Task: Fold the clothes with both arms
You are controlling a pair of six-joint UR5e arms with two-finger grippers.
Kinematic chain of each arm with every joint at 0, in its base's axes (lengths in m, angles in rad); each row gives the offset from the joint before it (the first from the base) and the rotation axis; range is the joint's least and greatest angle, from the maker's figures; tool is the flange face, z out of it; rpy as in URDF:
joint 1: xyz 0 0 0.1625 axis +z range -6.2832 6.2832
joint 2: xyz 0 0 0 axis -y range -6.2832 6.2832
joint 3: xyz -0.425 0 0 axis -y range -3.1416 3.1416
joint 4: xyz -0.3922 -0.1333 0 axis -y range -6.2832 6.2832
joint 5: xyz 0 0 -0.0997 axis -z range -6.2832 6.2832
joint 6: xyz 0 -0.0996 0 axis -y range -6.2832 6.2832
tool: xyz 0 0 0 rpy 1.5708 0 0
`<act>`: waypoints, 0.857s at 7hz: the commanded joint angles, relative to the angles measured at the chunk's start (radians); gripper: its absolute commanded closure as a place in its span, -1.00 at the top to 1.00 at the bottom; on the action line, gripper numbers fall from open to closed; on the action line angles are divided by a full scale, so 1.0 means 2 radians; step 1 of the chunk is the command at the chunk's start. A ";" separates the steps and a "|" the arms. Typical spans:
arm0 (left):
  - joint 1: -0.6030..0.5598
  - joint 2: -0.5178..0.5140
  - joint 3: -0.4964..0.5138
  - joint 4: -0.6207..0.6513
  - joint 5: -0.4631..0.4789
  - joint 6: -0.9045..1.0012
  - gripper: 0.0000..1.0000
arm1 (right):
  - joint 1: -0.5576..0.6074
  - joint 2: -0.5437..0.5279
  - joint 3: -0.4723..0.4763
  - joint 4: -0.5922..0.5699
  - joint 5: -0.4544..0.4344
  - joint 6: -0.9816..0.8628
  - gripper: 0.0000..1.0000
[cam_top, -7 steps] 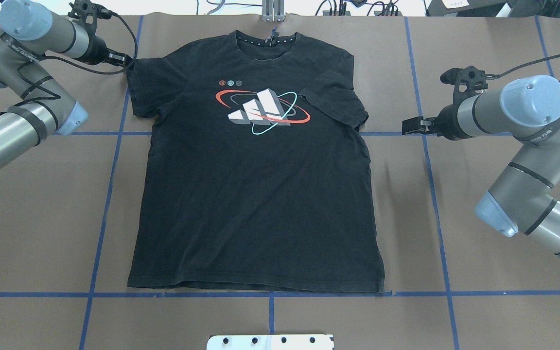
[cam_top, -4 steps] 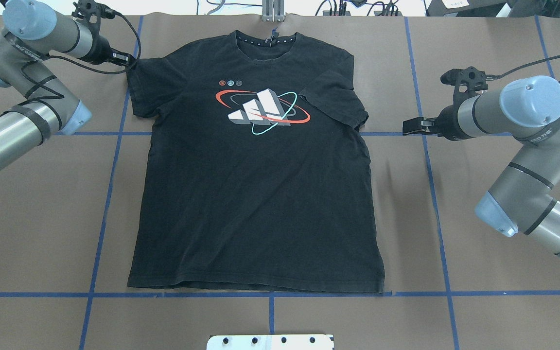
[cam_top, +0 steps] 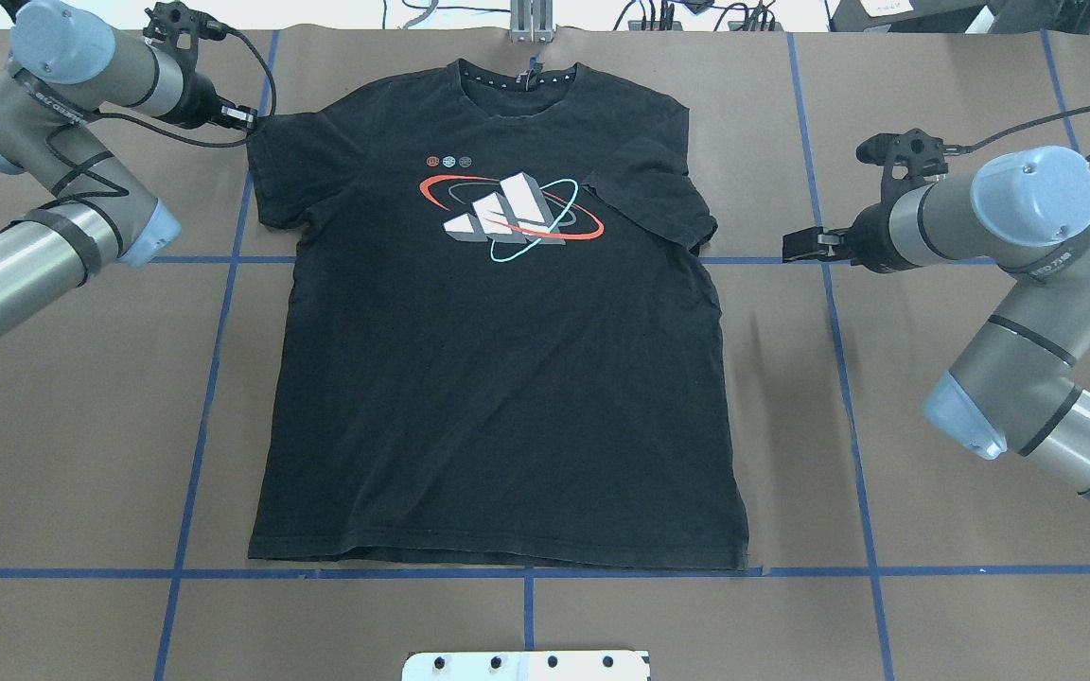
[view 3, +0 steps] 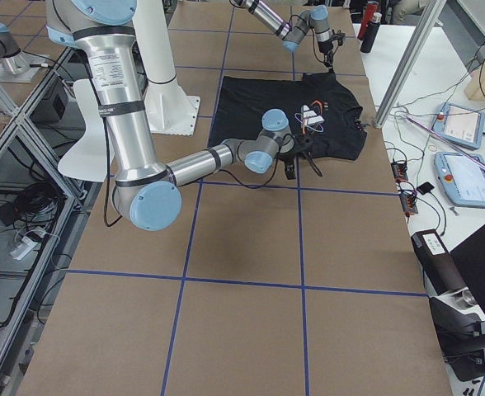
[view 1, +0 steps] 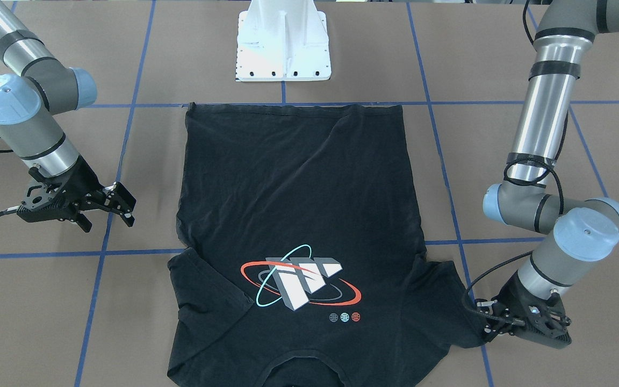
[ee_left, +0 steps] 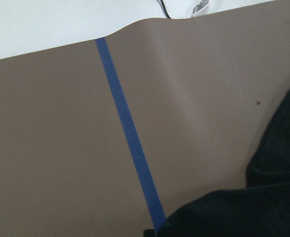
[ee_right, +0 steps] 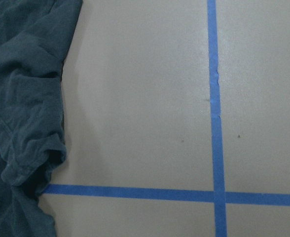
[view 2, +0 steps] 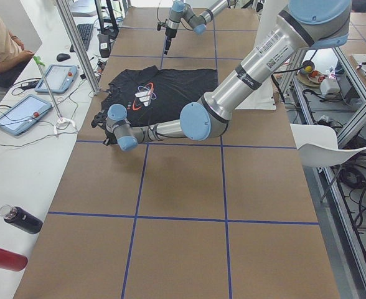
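Note:
My left gripper's fingers are touching the unfolded sleeve at its outer tip [view 1: 471, 335]. I keep carrying that sleeve tip inward until it lies next to the print [view 1: 361, 296].
The black T-shirt [cam_top: 498, 378] lies flat and print up on the brown table, collar at the far edge; it also shows in the front view [view 1: 299, 188]. My left gripper [cam_top: 242, 116] is low at the outer far corner of the shirt's left sleeve. In the front view its fingers [view 1: 486, 321] look closed on that sleeve tip. The sleeve [ee_left: 263, 207] fills the bottom right of the left wrist view. My right gripper [cam_top: 794, 246] is open and empty, a short gap outside the right sleeve [ee_right: 21, 89], as the front view [view 1: 126, 207] also shows.
Blue tape lines [cam_top: 214, 378] grid the table. The white mounting pedestal [view 1: 282, 48] stands at the near edge behind the shirt's hem. A side desk with tablets [view 2: 21, 115] and two bottles [view 2: 21, 219] runs along the far edge.
My left gripper has crept slightly to the right, at the left sleeve's corner. The right arm and the shirt have barely moved.

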 commanded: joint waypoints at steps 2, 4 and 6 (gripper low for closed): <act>-0.019 0.078 -0.147 0.003 -0.062 -0.016 -1.00 | 0.002 0.000 0.005 0.000 0.002 0.000 1.00; -0.016 0.100 -0.247 0.035 -0.075 -0.099 -1.00 | 0.009 0.001 0.006 0.000 0.007 0.000 1.00; 0.004 0.105 -0.300 0.044 -0.079 -0.207 -1.00 | 0.016 0.009 0.005 -0.003 0.009 0.000 1.00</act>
